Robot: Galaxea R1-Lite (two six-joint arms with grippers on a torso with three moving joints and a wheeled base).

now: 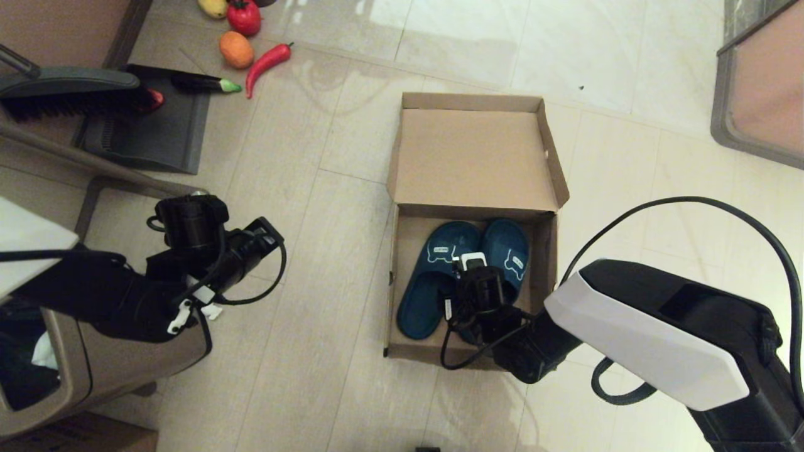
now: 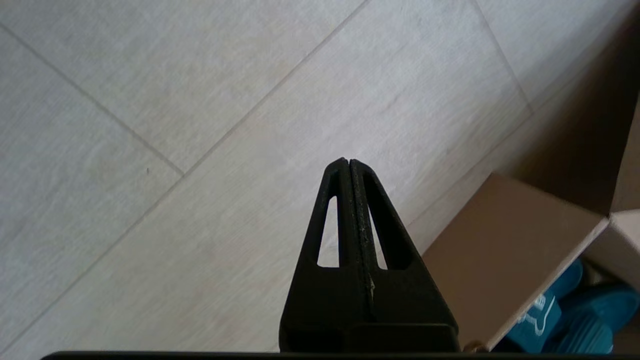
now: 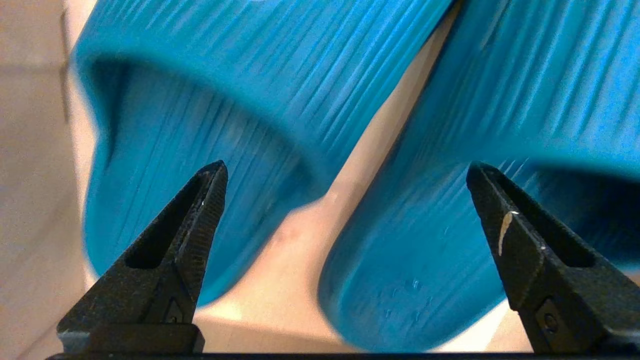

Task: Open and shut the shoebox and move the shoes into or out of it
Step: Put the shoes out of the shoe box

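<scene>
The robot's right gripper has its open fingers straddling the adjoining strap sides of both shoes, so it should next move in until one finger is under each strap (image 3: 210,132), then close.
The brown cardboard shoebox (image 1: 394,295) stands on the tiled floor with its hinged lid (image 1: 471,154) thrown back away from me. Both teal-blue shoes lie side by side inside it, one (image 1: 432,279) on the left and one (image 1: 510,251) on the right, white logos on the straps. My right gripper (image 3: 346,167) hangs open just above them inside the box, its fingers straddling the gap between one shoe (image 3: 200,100) and the other shoe (image 3: 425,250), holding nothing. My left gripper (image 2: 347,161) is shut and empty over bare floor left of the shoebox (image 2: 500,250).
A taupe trash bin (image 1: 125,364) sits under my left arm. A dustpan (image 1: 144,125) with a brush, a red chilli (image 1: 267,63), an orange (image 1: 236,49) and a tomato (image 1: 244,16) lie at the far left. A framed panel (image 1: 760,81) stands at far right.
</scene>
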